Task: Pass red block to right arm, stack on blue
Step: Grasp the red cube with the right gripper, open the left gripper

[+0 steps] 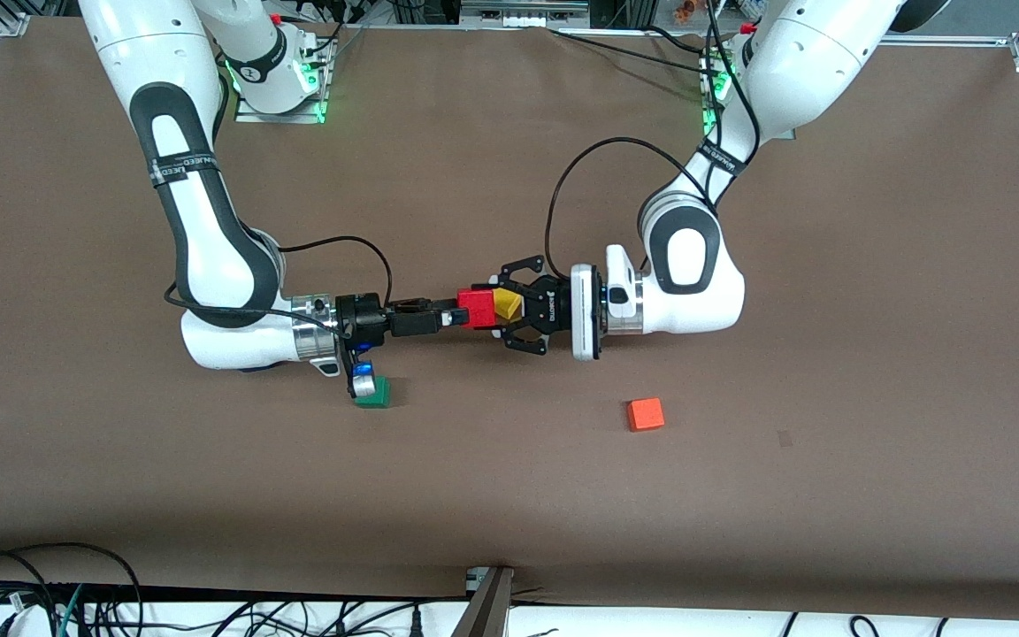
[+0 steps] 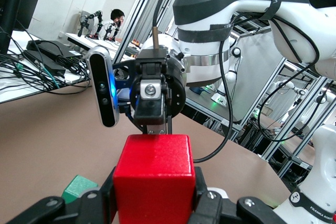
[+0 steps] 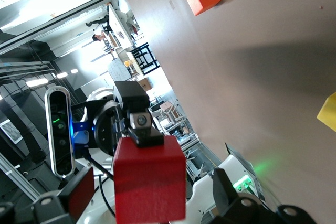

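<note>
My right gripper will have the blue cube hidden beneath the white wrist behind it, because that wrist covers the tabletop beside the green cube.
The red block is up in the air over the middle of the table, between the two grippers. My left gripper, with its black linkage fingers, is shut on it; in the left wrist view its fingers press both sides of the block. My right gripper meets the block from the right arm's end and also shows in the left wrist view. In the right wrist view its fingers stand apart from the block, a gap on each side. The blue cube is out of view.
A green cube lies on the table under my right wrist and shows in the left wrist view. A yellow cube lies below my left gripper. An orange cube lies nearer the front camera, toward the left arm's end.
</note>
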